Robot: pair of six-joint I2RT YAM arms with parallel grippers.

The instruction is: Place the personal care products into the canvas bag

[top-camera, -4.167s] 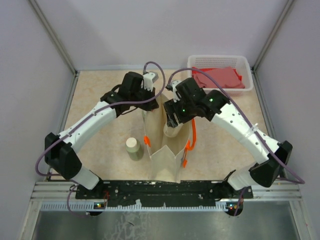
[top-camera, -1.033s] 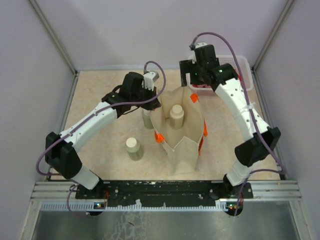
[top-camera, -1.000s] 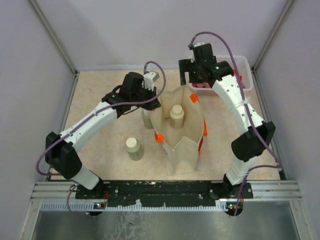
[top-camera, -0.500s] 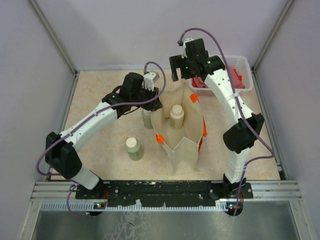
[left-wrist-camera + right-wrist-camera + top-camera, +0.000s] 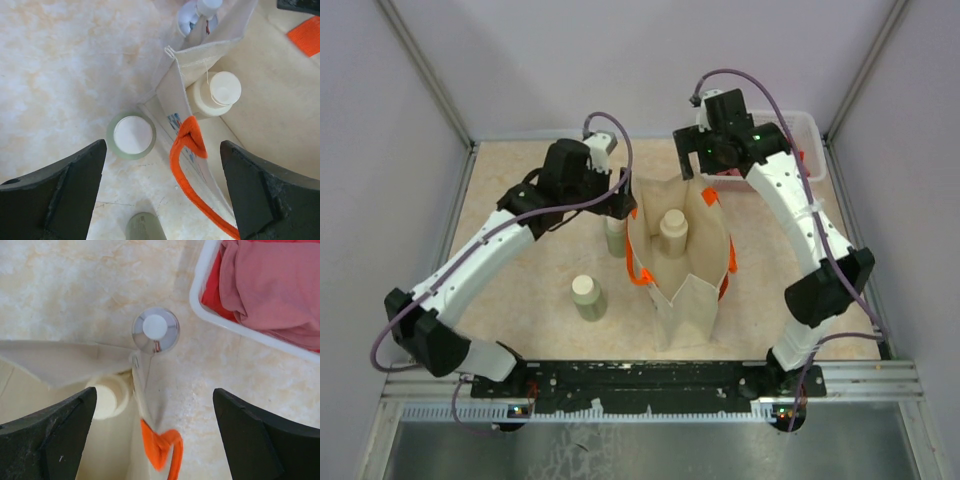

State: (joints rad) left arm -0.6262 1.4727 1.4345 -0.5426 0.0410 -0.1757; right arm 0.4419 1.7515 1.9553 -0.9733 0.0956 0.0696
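Note:
The bag's rim and orange handle (image 5: pixel 191 137) are below the open fingers of my left gripper, next to the sage-green bottle. My right gripper should therefore hold the opposite rim (image 5: pixel 709 196) still first.
The canvas bag (image 5: pixel 682 290) stands upright at the table's middle with its mouth wide, and a cream bottle (image 5: pixel 672 230) stands inside it. A sage-green bottle (image 5: pixel 614 236) stands on the table against the bag's left side, and another (image 5: pixel 588 296) stands further left and nearer. My left gripper (image 5: pixel 620 206) hovers open above the bag's left rim, over the sage bottle (image 5: pixel 131 136) and the orange handle (image 5: pixel 187 150). My right gripper (image 5: pixel 700 166) is open above the bag's far corner. Below it on the table stands a small clear bottle (image 5: pixel 155 330).
A white lattice basket (image 5: pixel 760 128) holding red cloth (image 5: pixel 270 290) sits at the back right, close to the clear bottle. The bag's right orange handle (image 5: pixel 728 268) hangs down its side. Purple cables loop over both wrists.
My left gripper has opened from shut and its arm has pulled a little left of the bag's rim. The right arm has moved well toward the far side, above the bag's far corner.

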